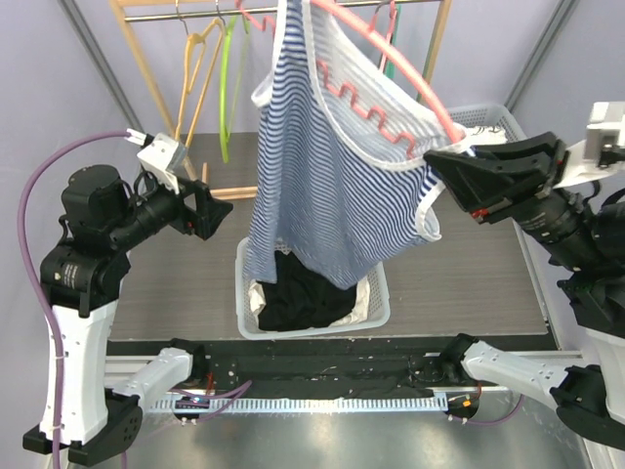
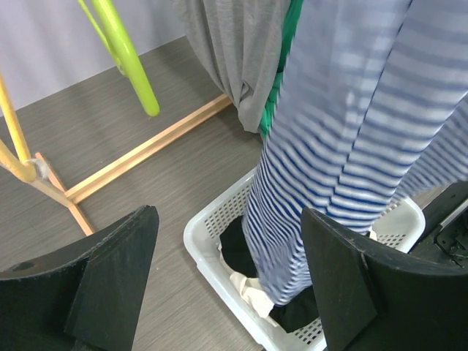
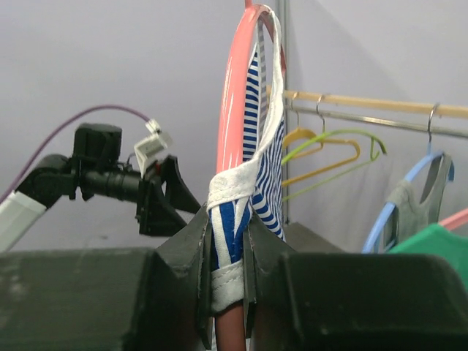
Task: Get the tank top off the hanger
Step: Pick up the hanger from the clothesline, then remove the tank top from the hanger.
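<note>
The robot's right gripper has the tank top's strap and the hanger's bar (image 1: 445, 152) pinched together, so next the left gripper grabs the hanger's other end before the right gripper opens.
A blue-and-white striped tank top (image 1: 322, 186) hangs on a coral-pink hanger (image 1: 391, 61), tilted up toward the left, with its hem above a white basket (image 1: 383, 305). My right gripper (image 1: 441, 166) is shut on the top's white-trimmed edge where it wraps the hanger's right end. In the right wrist view the striped cloth (image 3: 232, 219) and the pink bar (image 3: 232, 110) sit pinched between the jaws of this gripper (image 3: 229, 234). My left gripper (image 1: 221, 211) stands open to the left of the top, apart from it. In its own view that gripper (image 2: 228, 219) frames the striped cloth (image 2: 344, 146) and holds nothing.
The basket (image 2: 199, 245) holds black and cream clothes. Behind stands a wooden rack (image 1: 146, 68) with yellow (image 1: 195, 59) and green (image 1: 227, 78) hangers. A grey garment (image 2: 234, 51) and a green one hang there too. Another white basket (image 1: 488, 122) sits at the back right.
</note>
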Tool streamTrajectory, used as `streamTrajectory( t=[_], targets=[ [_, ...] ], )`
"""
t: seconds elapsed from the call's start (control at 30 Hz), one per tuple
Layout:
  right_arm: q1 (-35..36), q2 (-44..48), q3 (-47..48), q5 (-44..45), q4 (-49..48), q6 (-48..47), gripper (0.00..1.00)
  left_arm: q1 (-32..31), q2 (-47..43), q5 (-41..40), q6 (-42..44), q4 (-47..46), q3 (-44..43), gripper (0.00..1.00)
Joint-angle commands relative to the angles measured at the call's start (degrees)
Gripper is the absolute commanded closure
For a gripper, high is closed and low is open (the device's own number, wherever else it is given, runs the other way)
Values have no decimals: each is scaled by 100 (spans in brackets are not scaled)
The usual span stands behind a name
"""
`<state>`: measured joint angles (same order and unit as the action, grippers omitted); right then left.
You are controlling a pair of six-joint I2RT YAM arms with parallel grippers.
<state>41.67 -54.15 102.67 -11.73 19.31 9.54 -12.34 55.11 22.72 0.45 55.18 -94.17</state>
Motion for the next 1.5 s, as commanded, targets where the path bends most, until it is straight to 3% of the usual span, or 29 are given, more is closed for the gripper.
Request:
streamTrajectory(
  t=[0.0, 0.07, 0.17, 0.37, 0.6, 0.87, 1.07, 1.2, 1.33, 1.47],
  targets=[
    [25, 159, -537, 83, 11, 197, 99, 30, -123, 206, -18, -25, -136, 14],
    [25, 238, -836, -5, 90, 241, 99, 30, -141, 276, 8, 19, -172, 4],
    [25, 308, -1135, -215, 257, 285, 99, 30, -185, 549, 139, 186, -242, 0],
    [34, 405, -1258, -857, 1074, 92, 99, 21, -894, 1058, 709, 257, -76, 0],
    [34, 555, -1522, -1692, 1698, -101, 99, 21, -1556, 1954, 843, -708, 452, 0],
    [34, 449, -1408, -2860, 2024, -312, 99, 21, -1337, 2781, 808, -1052, 768, 0],
    [25, 449, -1408, -3125, 2147, -514, 99, 21, -1082, 3220, 773, -1106, 663, 0],
    [34, 440, -1347, -3169, 2191, -646, 99, 30, -968, 3790, 1105, -668, 558, 1],
    [34, 344, -1215, -3309, 2200, -673, 99, 21, -704, 4257, 2028, 623, 198, 8],
    [25, 239, -1118, -3389, 2200, -699, 99, 21, -721, 4311, 2117, 626, 259, 11]
  ],
)
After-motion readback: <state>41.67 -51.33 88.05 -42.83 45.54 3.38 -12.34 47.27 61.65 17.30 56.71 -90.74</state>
